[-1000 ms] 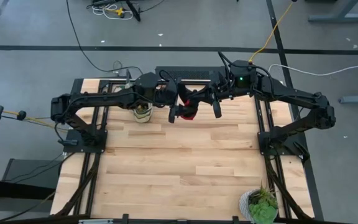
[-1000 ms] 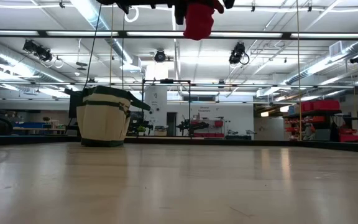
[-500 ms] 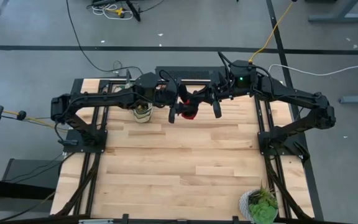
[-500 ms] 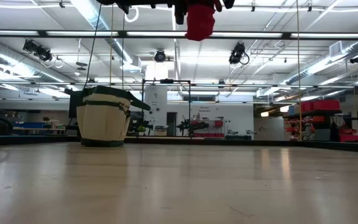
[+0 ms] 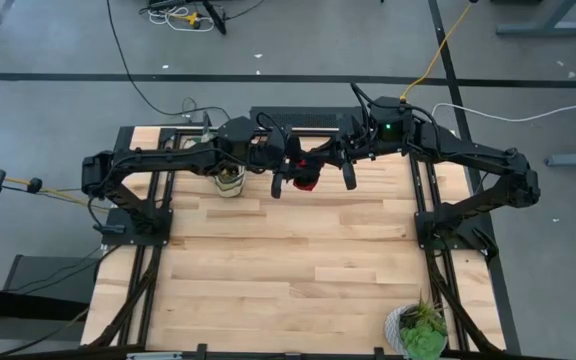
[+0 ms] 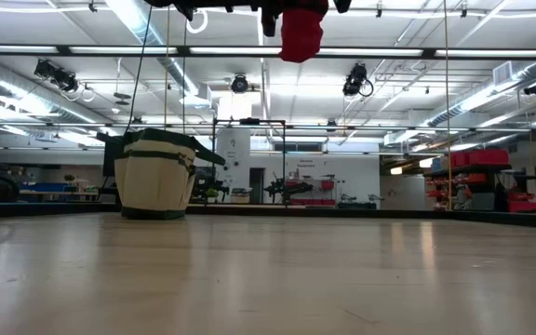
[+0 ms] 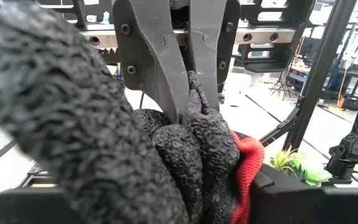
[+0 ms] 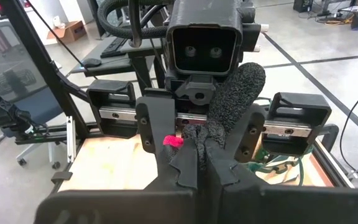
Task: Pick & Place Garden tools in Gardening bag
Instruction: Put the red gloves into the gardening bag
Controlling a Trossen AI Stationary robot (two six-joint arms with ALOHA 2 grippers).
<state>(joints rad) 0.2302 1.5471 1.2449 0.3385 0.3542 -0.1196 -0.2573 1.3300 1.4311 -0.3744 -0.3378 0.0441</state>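
Observation:
My right gripper should open and move away before my left gripper lowers the gloves [image 5: 307, 179] into the gardening bag [image 5: 230, 182], because both my grippers are pinching them.
The red-and-black gloves [image 5: 308, 178] [image 6: 301, 33] hang as one bundle high over the far middle of the table, between my two grippers. My right gripper [image 8: 207, 165] reaches in from the right and is shut on them. My left gripper [image 8: 201, 134] faces it from the left, its fingers closed in on the bundle's two sides. The beige gardening bag [image 5: 229, 180] [image 6: 156, 174] stands upright on the table, under my left arm and just left of the gloves. No other garden tools show on the table. My left gripper comes in level from the table's left and takes the bundle between its two fingers. One finger [image 8: 250, 134] lies against the black rough palm [image 8: 232, 102], the other [image 8: 149, 130] beside the red cloth [image 8: 173, 141]. The gloves hang clear of the table. My right gripper pinches a black fold of the gloves [image 7: 194, 93] between its two fingers [image 7: 160, 68]. The fingers come in level from the table's right. The bundle is lifted clear, and one black glove finger [image 8: 238, 84] sticks up above the hold.
A leafy green plant in a grey pot [image 5: 420, 330] stands at the table's near right corner. The wooden tabletop [image 5: 288, 270] stretches bare between it and the arms. Dark frame rails [image 5: 143, 270] run along the left and right sides.
My left gripper's fingers have drawn in on the gloves. In the high and low views the red bundle now looks narrower and more squared. Both arms have stayed where they were, and the gloves are still high above the table.

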